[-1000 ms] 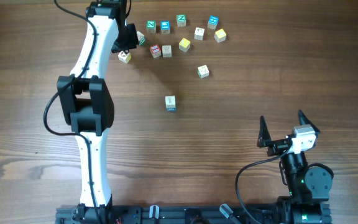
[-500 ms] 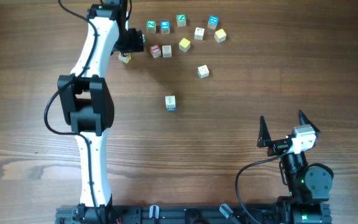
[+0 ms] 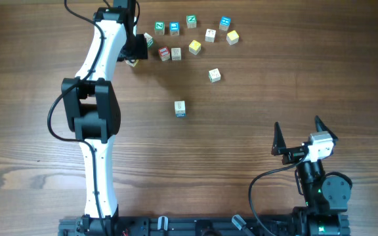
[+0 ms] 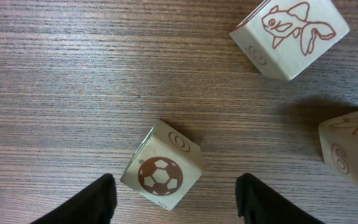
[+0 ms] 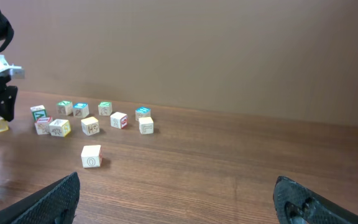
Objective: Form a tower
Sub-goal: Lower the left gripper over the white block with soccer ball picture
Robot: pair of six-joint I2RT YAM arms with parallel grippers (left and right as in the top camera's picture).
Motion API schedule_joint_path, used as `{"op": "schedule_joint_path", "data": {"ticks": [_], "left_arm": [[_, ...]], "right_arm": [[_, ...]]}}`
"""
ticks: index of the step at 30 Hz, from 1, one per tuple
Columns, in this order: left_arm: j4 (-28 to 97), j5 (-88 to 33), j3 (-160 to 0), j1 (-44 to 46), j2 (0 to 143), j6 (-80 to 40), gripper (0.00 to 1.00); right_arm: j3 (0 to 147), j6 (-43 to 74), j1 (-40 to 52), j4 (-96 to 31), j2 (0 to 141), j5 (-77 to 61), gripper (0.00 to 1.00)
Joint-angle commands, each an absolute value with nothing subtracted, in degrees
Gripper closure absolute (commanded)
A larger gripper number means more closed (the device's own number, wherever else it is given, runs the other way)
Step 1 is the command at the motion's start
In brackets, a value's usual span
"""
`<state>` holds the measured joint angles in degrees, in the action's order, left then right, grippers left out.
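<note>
I should square the football cube by closing my left gripper low around its sides [image 4: 140, 150] before lifting, because it sits crooked with its corners [image 4: 201, 167] toward that gripper's fingers.
The tower [image 3: 180, 109] stands mid-table, seen from above as a pale top with blue trim at its lower edge; its height cannot be told. My left gripper [image 3: 135, 55] hangs at the far left over the left end of the scattered letter cubes. In the left wrist view it [image 4: 176, 178] is open, and a pale cube with a brown football mark [image 4: 161, 174] sits tilted between its black fingers [image 4: 98, 202], with a gap on each side. My right gripper [image 3: 297, 124] rests near the front right, open and empty [image 5: 176, 190].
Several loose letter cubes lie along the far edge [image 3: 194, 46], and one stands alone nearer [image 3: 214, 75]. Close to the left gripper are a goldfish cube [image 4: 289, 34] and another cube [image 4: 347, 152]. The left arm [image 3: 96, 111] stretches over the table's left side.
The left gripper has moved down and slightly left from the cube row, and now straddles the football cube that lay in the open before. The right arm has not moved.
</note>
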<state>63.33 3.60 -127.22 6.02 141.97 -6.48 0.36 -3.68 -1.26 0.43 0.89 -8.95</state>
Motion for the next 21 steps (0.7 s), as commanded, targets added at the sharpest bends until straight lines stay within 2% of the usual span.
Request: {"op": "schedule_joint_path", "data": {"ticks": [1, 10, 12, 14, 15, 21], "left_arm": [[62.13, 4.19, -126.58, 5.72, 142.85, -6.17, 0.32], [60.38, 4.16, -126.58, 5.72, 143.17, -6.17, 0.33], [60.49, 4.16, -126.58, 5.72, 143.2, -6.17, 0.43], [61.14, 4.14, -126.58, 5.72, 143.17, -6.17, 0.61], [61.56, 4.14, -126.58, 5.72, 143.2, -6.17, 0.66], [63.92, 4.12, -126.58, 5.72, 143.2, -6.17, 0.67]], "right_arm": [[0.3, -2.85, -1.48, 0.73, 0.43, -9.65, 0.0], [0.3, -2.87, -1.48, 0.73, 0.43, -9.65, 0.0], [0.3, -2.85, -1.48, 0.73, 0.43, -9.65, 0.0], [0.3, -2.85, -1.48, 0.73, 0.43, -9.65, 0.0], [0.3, -2.85, -1.48, 0.73, 0.43, -9.65, 0.0], [0.3, -2.83, -1.48, 0.73, 0.43, -9.65, 0.0]]}}
